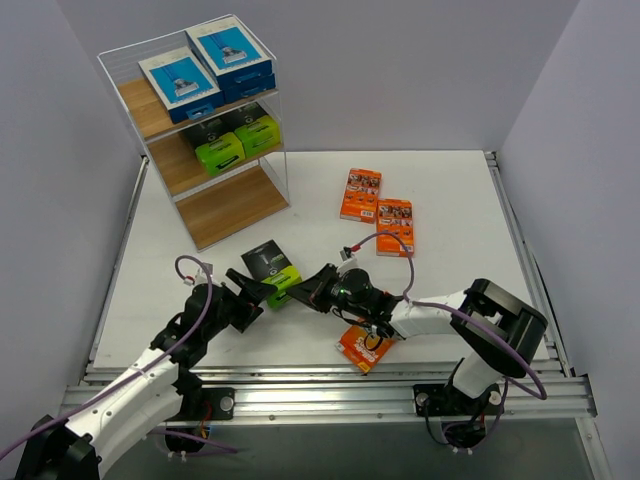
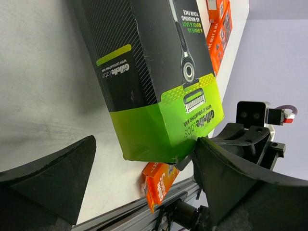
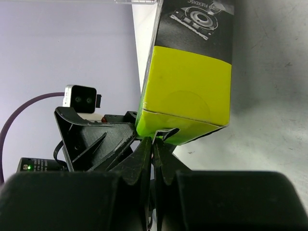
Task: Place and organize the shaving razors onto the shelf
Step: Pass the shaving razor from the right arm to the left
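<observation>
The razor pack is at an angle, with its green corner (image 2: 186, 147) against my left gripper's finger. So next my right gripper turns the razor pack straight before my left gripper grips its black part (image 2: 115, 70).
A black razor pack with a lime-green end (image 1: 270, 266) (image 2: 154, 72) (image 3: 192, 82) lies tilted mid-table. My right gripper (image 1: 305, 290) (image 3: 154, 142) is shut on a thin flap at its green end. My left gripper (image 1: 250, 290) (image 2: 144, 144) stands open, its fingers either side of that same green end, the right finger touching a corner. The shelf (image 1: 230, 205) stands at the back left. Three blue-and-white packs (image 1: 180, 83), two of them stacked, rest on its top board and black-and-green packs (image 1: 232, 145) on the middle one. Its bottom board is bare.
Two orange packs (image 1: 361, 193) (image 1: 394, 226) lie right of the shelf. A third orange pack (image 1: 362, 346) (image 2: 161, 180) sits by the front rail under my right arm. Grey walls close in on both sides.
</observation>
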Robot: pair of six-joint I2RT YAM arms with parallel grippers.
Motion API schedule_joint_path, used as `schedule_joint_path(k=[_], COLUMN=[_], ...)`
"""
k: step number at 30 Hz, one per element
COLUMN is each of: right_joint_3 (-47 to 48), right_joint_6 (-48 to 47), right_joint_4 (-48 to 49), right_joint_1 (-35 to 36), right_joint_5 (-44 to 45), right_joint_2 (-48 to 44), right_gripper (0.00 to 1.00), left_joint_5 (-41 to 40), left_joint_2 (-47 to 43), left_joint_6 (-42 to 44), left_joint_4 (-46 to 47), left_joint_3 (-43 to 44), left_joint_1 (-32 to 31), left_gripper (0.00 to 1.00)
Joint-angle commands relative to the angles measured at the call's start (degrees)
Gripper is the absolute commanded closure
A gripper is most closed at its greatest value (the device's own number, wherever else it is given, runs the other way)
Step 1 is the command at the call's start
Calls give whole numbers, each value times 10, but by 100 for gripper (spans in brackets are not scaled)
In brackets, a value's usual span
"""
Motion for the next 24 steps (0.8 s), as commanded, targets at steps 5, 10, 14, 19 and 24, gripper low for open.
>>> schedule_joint_path(k=[5, 10, 14, 19, 24], right_joint_3=[33, 29, 12, -8, -17], right_joint_6=[15, 35, 42, 42, 47], right_joint_4=[82, 115, 133, 132, 146], right_joint_1=[28, 45, 54, 70, 85], right_joint_5=[0, -2, -2, 17, 18], right_joint_2=[16, 32, 31, 17, 25], right_gripper=[100, 100, 100, 100, 100], left_joint_5=[-41, -56, -71, -76, -52], left_joint_2=[11, 28, 17, -19, -28], left_joint_6=[7, 6, 2, -6, 10], left_joint_4=[-2, -1, -14, -19, -19], left_joint_3=[-3, 9, 8, -6, -4], left_joint_1=[3, 5, 10, 38, 74], left_gripper=[6, 6, 6, 3, 6])
